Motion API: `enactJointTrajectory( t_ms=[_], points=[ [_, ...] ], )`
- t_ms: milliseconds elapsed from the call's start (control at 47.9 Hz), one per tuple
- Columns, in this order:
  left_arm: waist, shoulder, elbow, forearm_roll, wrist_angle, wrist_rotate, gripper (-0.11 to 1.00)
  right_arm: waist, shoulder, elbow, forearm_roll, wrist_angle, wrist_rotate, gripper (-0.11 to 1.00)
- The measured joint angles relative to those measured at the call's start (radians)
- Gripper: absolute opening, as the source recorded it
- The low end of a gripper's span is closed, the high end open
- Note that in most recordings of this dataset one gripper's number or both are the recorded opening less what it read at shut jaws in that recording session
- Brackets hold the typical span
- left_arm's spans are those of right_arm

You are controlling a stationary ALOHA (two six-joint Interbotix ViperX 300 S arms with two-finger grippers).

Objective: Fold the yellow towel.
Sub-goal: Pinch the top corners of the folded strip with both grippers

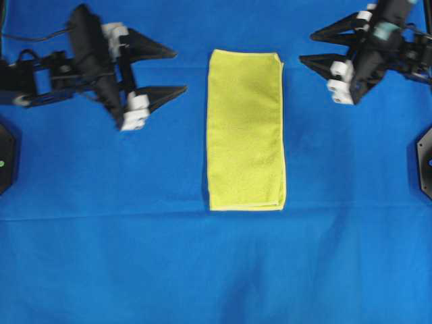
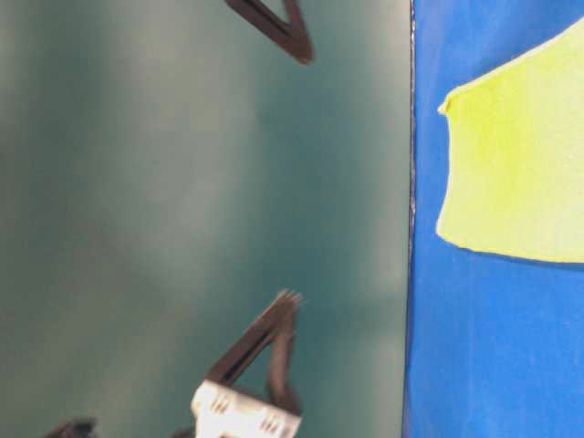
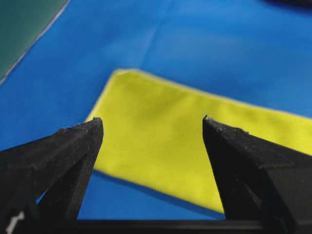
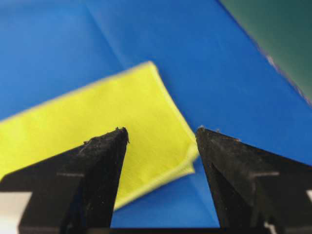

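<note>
My left gripper's fingers are open and face the yellow towel's flat, free near top (image 1: 215, 55) corner. I should move toward that corner next until the fingers are on both sides of it.
The yellow towel (image 1: 246, 128) lies flat in the middle of the blue sheet as a tall narrow rectangle, with doubled edges showing at its corners. My left gripper (image 1: 180, 70) hovers open to the towel's upper left, apart from it, with nothing between its fingers. In the left wrist view the towel (image 3: 165, 131) spreads beyond the wide-open left gripper (image 3: 151, 119). My right gripper (image 1: 306, 47) is open at the upper right, also clear of the towel. The right wrist view has a hemmed corner of the towel (image 4: 97, 122) beyond the empty right gripper (image 4: 161, 129).
The blue sheet (image 1: 135, 256) covers the whole work surface, with faint creases. A dark green surface (image 4: 278, 34) lies past the sheet's edge. Black arm bases sit at the left edge (image 1: 3, 162) and right edge (image 1: 425, 158).
</note>
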Motion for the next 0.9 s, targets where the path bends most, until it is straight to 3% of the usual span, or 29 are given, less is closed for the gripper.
enactJointTrajectory(
  t_ms=[209, 501, 772, 898],
  points=[
    [0.081, 0.213, -0.11, 0.0, 0.0, 0.0, 0.79, -0.032, 0.219, -0.103, -0.006, 0.055, -0.003, 0.62],
    [0.137, 0.454, -0.252, 0.0, -0.009, 0.002, 0.79, -0.04, 0.396, -0.173, -0.008, 0.052, -0.005, 0.62],
    [0.152, 0.572, -0.313, 0.0, -0.028, 0.002, 0.78, -0.06, 0.5, -0.192, -0.008, 0.015, -0.005, 0.62],
    [0.15, 0.591, -0.325, 0.0, -0.029, 0.002, 0.67, -0.074, 0.505, -0.192, -0.006, 0.012, -0.005, 0.62]
  ],
)
